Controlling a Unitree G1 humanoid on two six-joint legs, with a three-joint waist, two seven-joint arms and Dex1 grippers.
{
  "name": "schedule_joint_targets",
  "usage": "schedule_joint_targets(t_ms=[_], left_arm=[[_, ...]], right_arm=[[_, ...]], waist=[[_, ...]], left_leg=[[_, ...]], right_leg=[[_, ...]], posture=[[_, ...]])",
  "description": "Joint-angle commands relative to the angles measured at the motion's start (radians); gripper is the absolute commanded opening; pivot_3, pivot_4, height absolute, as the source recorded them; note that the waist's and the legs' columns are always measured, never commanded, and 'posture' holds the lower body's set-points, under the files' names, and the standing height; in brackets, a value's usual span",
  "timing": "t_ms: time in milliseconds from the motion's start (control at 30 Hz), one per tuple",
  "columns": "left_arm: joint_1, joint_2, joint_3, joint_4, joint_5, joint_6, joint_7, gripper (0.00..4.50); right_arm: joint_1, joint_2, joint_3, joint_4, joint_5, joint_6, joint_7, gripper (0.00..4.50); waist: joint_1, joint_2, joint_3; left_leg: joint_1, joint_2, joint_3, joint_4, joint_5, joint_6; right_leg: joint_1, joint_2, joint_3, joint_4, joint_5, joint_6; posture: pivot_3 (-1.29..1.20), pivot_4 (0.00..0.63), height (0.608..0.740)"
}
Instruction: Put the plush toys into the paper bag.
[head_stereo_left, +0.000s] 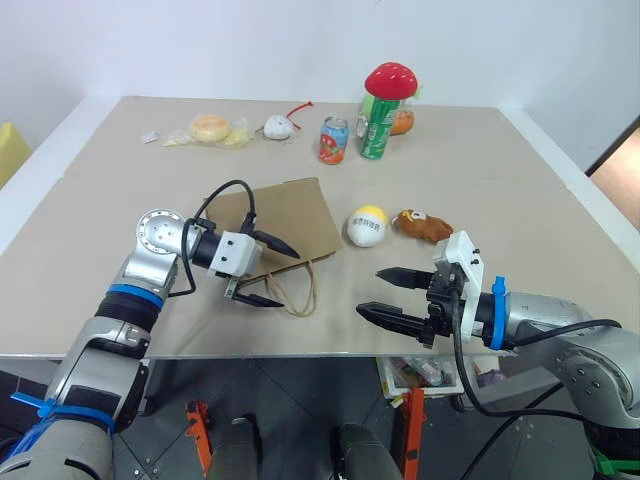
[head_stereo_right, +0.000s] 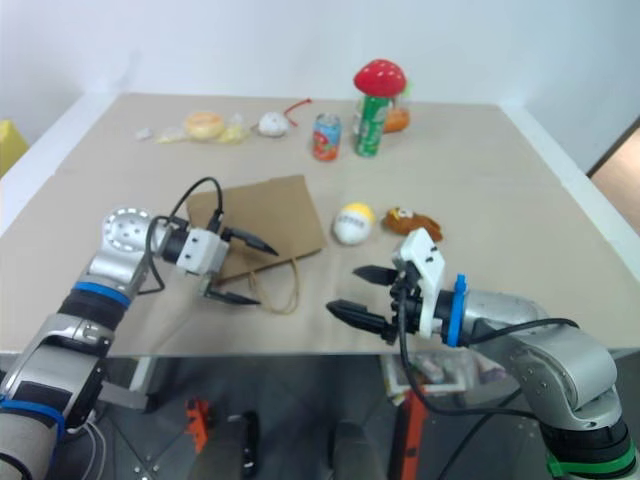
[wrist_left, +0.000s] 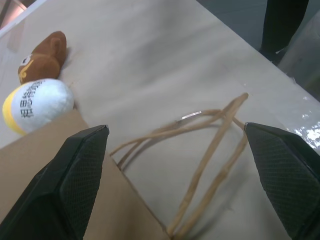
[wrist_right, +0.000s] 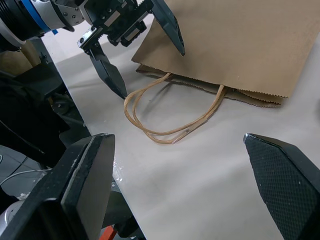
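Note:
Separate cord handles (head_stereo_left: 299, 294) spread out from the flat bag's opening. I expect the brown paper bag (head_stereo_left: 290, 212) to gape open when I raise it by just one handle.
The brown paper bag (head_stereo_left: 285, 225) lies flat on the table, its two cord handles (head_stereo_left: 300, 290) spread toward the front edge. My left gripper (head_stereo_left: 272, 272) hovers open at the bag's mouth, one finger over the bag's corner, the other beside the handles (wrist_left: 210, 145). Just right of the bag rests the white egg-shaped plush with a yellow cap (head_stereo_left: 367, 225), and the brown bear plush (head_stereo_left: 421, 225) lies beside it. My right gripper (head_stereo_left: 390, 293) is open and empty near the front edge, below both toys.
At the back stand a red can (head_stereo_left: 333, 139), a green can (head_stereo_left: 378, 127) with a red strawberry plush (head_stereo_left: 391, 80) on it, a small white round thing with red cord (head_stereo_left: 278, 126) and a wrapped bun (head_stereo_left: 209, 129). The front table edge (head_stereo_left: 300, 352) is close below both grippers.

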Motion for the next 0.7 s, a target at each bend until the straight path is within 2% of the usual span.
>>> schedule_joint_targets(t_ms=[33, 167, 200, 333, 367, 400, 433, 467, 533, 600, 633, 700], left_arm=[[-0.009, -0.009, 0.005, 0.011, 0.024, -0.028, 0.037, 4.50], [-0.025, -0.037, -0.009, 0.059, 0.061, -0.053, 0.074, 4.50], [-0.027, -0.045, -0.012, 0.067, 0.068, -0.059, 0.082, 4.09], [-0.028, -0.061, -0.015, 0.077, 0.074, -0.066, 0.088, 3.21], [-0.028, -0.063, -0.015, 0.078, 0.074, -0.068, 0.087, 2.78], [-0.029, -0.065, -0.015, 0.082, 0.074, -0.070, 0.087, 2.54], [-0.030, -0.066, -0.015, 0.085, 0.074, -0.072, 0.087, 1.79], [-0.029, -0.066, -0.015, 0.082, 0.069, -0.068, 0.079, 1.65], [-0.029, -0.066, -0.006, 0.070, 0.048, -0.047, 0.063, 0.81], [-0.033, -0.062, 0.004, 0.062, 0.031, -0.027, 0.051, 0.65], [-0.035, -0.059, 0.013, 0.050, 0.014, -0.004, 0.041, 0.12], [-0.039, -0.049, 0.028, 0.024, -0.017, 0.043, 0.023, 0.12]], right_arm=[[-0.005, -0.006, -0.027, -0.035, 0.009, -0.018, -0.004, 4.43], [-0.009, -0.003, -0.026, -0.032, 0.006, -0.022, -0.006, 4.43], [-0.010, -0.003, -0.025, -0.032, 0.004, -0.024, -0.007, 4.50], [-0.008, -0.002, -0.026, -0.034, 0.003, -0.025, -0.010, 4.50], [-0.007, -0.002, -0.027, -0.035, 0.004, -0.026, -0.011, 4.50], [-0.006, -0.002, -0.028, -0.035, 0.004, -0.027, -0.012, 4.50], [-0.005, -0.001, -0.028, -0.035, 0.005, -0.028, -0.013, 4.50], [-0.003, -0.002, -0.029, -0.037, 0.005, -0.028, -0.015, 4.50], [-0.001, -0.003, -0.030, -0.037, 0.003, -0.028, -0.016, 4.50], [-0.002, -0.005, -0.029, -0.035, 0.002, -0.029, -0.016, 4.50], [-0.002, -0.006, -0.029, -0.035, 0.001, -0.030, -0.016, 4.50], [-0.003, -0.009, -0.027, -0.030, -0.001, -0.033, -0.014, 4.50]], waist=[[0.000, 0.000, 0.000], [0.000, 0.000, 0.000], [0.000, 0.000, 0.000], [0.001, 0.000, 0.000], [0.000, 0.000, 0.000], [0.000, 0.000, 0.000], [0.000, 0.000, 0.000], [0.000, 0.000, 0.000], [0.000, 0.000, 0.000], [0.000, 0.000, 0.000], [0.000, 0.000, 0.000], [0.000, 0.000, 0.000]], left_leg=[[0.000, 0.000, 0.000, 0.000, 0.000, 0.000], [0.000, 0.000, 0.000, 0.000, 0.000, 0.000], [0.000, 0.000, 0.000, 0.000, 0.000, 0.000], [0.000, 0.000, 0.000, 0.000, 0.000, 0.000], [0.000, 0.000, 0.000, 0.000, 0.000, 0.000], [0.000, 0.000, 0.000, 0.000, 0.000, 0.000], [0.000, 0.000, 0.000, 0.000, 0.000, 0.000], [0.000, 0.000, 0.000, 0.000, 0.000, 0.000], [0.000, 0.000, 0.000, 0.000, 0.000, 0.000], [0.000, 0.000, 0.000, 0.000, 0.000, 0.000], [0.000, 0.000, 0.000, 0.000, 0.000, 0.000], [0.000, 0.000, 0.000, 0.000, 0.000, 0.000]], right_leg=[[0.000, 0.000, 0.000, 0.000, 0.000, 0.000], [0.000, 0.000, 0.000, 0.000, 0.000, 0.000], [0.000, 0.000, 0.000, 0.000, 0.000, 0.000], [0.000, 0.000, 0.000, 0.000, 0.000, 0.000], [0.000, 0.000, 0.000, 0.000, 0.000, 0.000], [0.000, 0.000, 0.000, 0.000, 0.000, 0.000], [0.000, 0.000, 0.000, 0.000, 0.000, 0.000], [0.000, 0.000, 0.000, 0.000, 0.000, 0.000], [0.000, 0.000, 0.000, 0.000, 0.000, 0.000], [0.000, 0.000, 0.000, 0.000, 0.000, 0.000], [0.000, 0.000, 0.000, 0.000, 0.000, 0.000], [0.000, 0.000, 0.000, 0.000, 0.000, 0.000]], posture=[[0.00, 0.150, 0.740], [0.00, 0.150, 0.740], [0.00, 0.150, 0.740], [0.00, 0.150, 0.740], [0.00, 0.150, 0.740], [0.00, 0.150, 0.740], [0.00, 0.150, 0.740], [0.00, 0.150, 0.740], [0.00, 0.150, 0.740], [0.00, 0.150, 0.740], [0.00, 0.150, 0.740], [0.00, 0.150, 0.740]])
